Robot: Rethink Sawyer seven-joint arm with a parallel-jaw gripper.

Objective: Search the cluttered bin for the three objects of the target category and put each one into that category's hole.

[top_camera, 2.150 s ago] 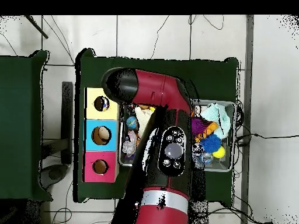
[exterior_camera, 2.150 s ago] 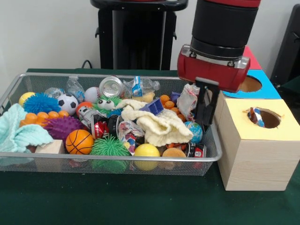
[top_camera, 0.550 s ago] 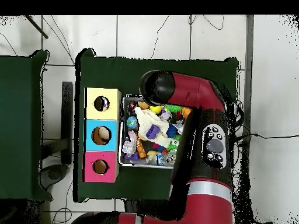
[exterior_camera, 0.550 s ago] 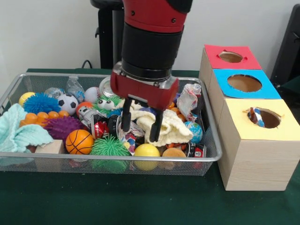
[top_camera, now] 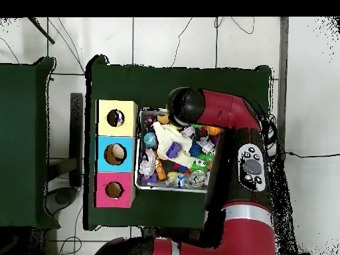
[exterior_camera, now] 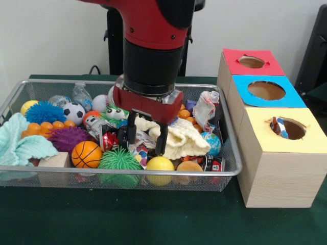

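My gripper is going to lower the polka-dotted wrapper [exterior_camera: 139,151] at the yellow-topped box's hole. The wrapper lies crumpled in folds [exterior_camera: 142,139], so its loose end will spread past the hole when I lower it there.
The wire mesh bin [exterior_camera: 127,172] is full of toys; it also shows in the overhead view [top_camera: 139,174]. My gripper [exterior_camera: 146,137] hangs open over the bin's middle, fingertips [exterior_camera: 162,148] just above the clutter and holding nothing. A white spotted piece of wrapper lies crumpled below and between the fingers. Another spotted piece [exterior_camera: 206,108] stands bunched at the bin's back right. A third spotted piece [exterior_camera: 278,127] sticks up inside the yellow-topped box's hole [exterior_camera: 289,129]; that hole also shows in the overhead view [top_camera: 115,118]. In the overhead view my arm hides the gripper.
A cream knitted cloth [exterior_camera: 180,139] lies right of the gripper. A mint towel [exterior_camera: 20,145], basketball [exterior_camera: 86,154], green spiky ball [exterior_camera: 119,161], yellow ball [exterior_camera: 160,164] and purple spiky ball [exterior_camera: 66,138] fill the bin. Blue-topped [exterior_camera: 265,91] and red-topped [exterior_camera: 252,62] boxes stand behind the yellow one.
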